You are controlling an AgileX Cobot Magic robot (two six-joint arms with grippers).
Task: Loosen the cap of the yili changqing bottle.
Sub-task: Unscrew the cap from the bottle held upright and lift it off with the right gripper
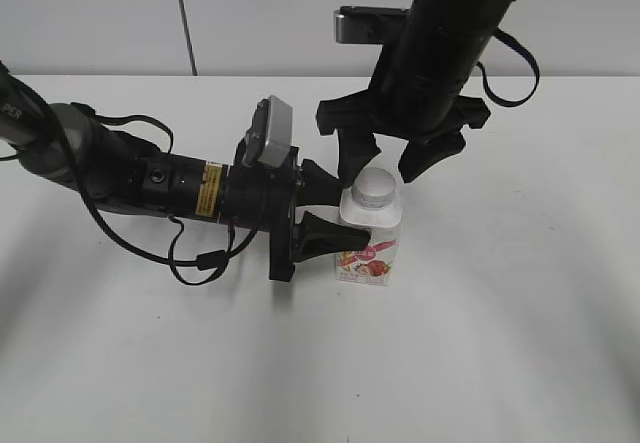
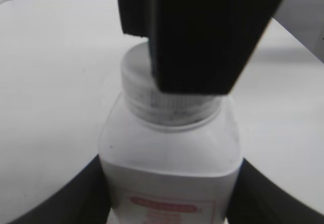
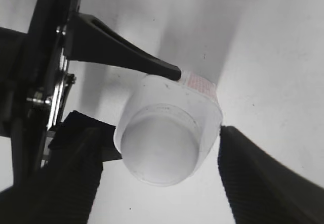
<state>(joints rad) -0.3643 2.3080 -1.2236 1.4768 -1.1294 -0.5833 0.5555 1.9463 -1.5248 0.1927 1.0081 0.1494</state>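
The white cap will twist loose and come off in one piece when I turn and lift it, because it is evenly round above the bottle's shoulder.
The yili changqing bottle is white with a pink-red fruit label and stands upright on the white table. Its white cap is on the neck. My left gripper reaches in from the left and is shut on the bottle's body, one finger on each side; the left wrist view shows the bottle pressed between these jaws. My right gripper hangs over the cap, open, a finger on either side and apart from it. The right wrist view looks down on the cap and bottle shoulder between these fingers.
The white table spreads all round the bottle, with a pale wall at the back. The left arm and its cables lie low over the table's left side. The right arm comes down from the top.
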